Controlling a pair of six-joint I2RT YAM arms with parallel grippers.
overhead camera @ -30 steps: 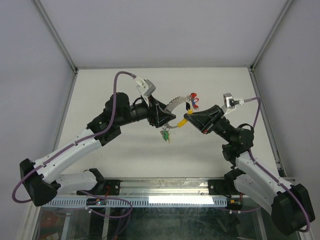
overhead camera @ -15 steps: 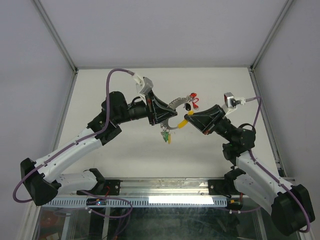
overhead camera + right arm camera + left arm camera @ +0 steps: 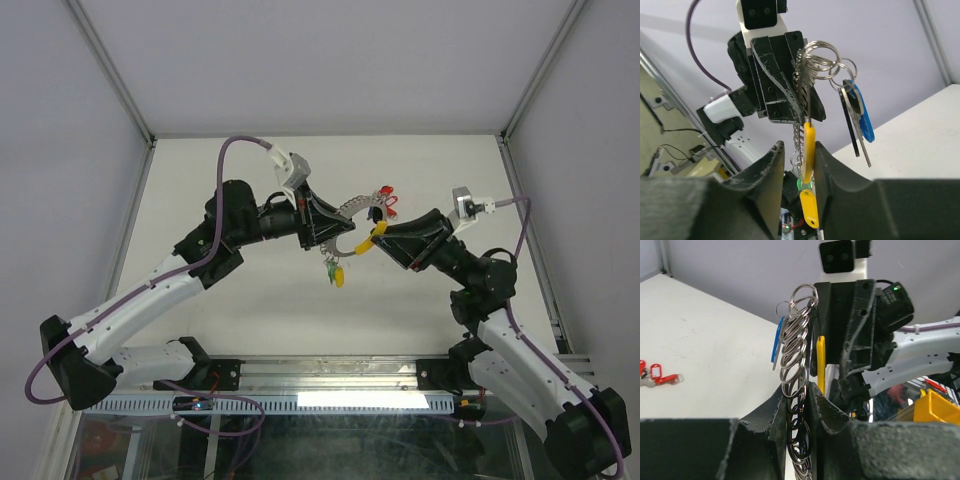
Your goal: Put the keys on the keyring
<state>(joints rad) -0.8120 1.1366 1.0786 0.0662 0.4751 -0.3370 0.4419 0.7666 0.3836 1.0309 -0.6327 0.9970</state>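
Observation:
My right gripper should move back while my left gripper turns the keyring, because the yellow arc [image 3: 371, 238] faces my right gripper and the chain's end [image 3: 376, 200] points past it.
The keyring [image 3: 354, 206] hangs in the air between both arms as a silvery chain of rings [image 3: 795, 345] joined to a yellow plastic arc [image 3: 810, 142]. My left gripper [image 3: 802, 387] is shut on the chain. My right gripper [image 3: 799, 147] is open. Its jaws stand around the yellow arc with a gap on one side. On the ring hang a blue-tagged key [image 3: 863, 116], a green tag [image 3: 329, 267] and a yellow tag [image 3: 810, 207]. Red-tagged keys [image 3: 659, 376] lie on the table behind the ring.
The white table [image 3: 250, 180] is walled by grey panels on three sides. A metal rail [image 3: 330, 375] with both arm bases runs along the near edge. The two grippers [image 3: 340, 232] [image 3: 378, 237] nearly touch at mid-table.
My left gripper has closed onto the chain. My right gripper's jaws have parted from the yellow arc, and the right arm has drawn back slightly to the right.

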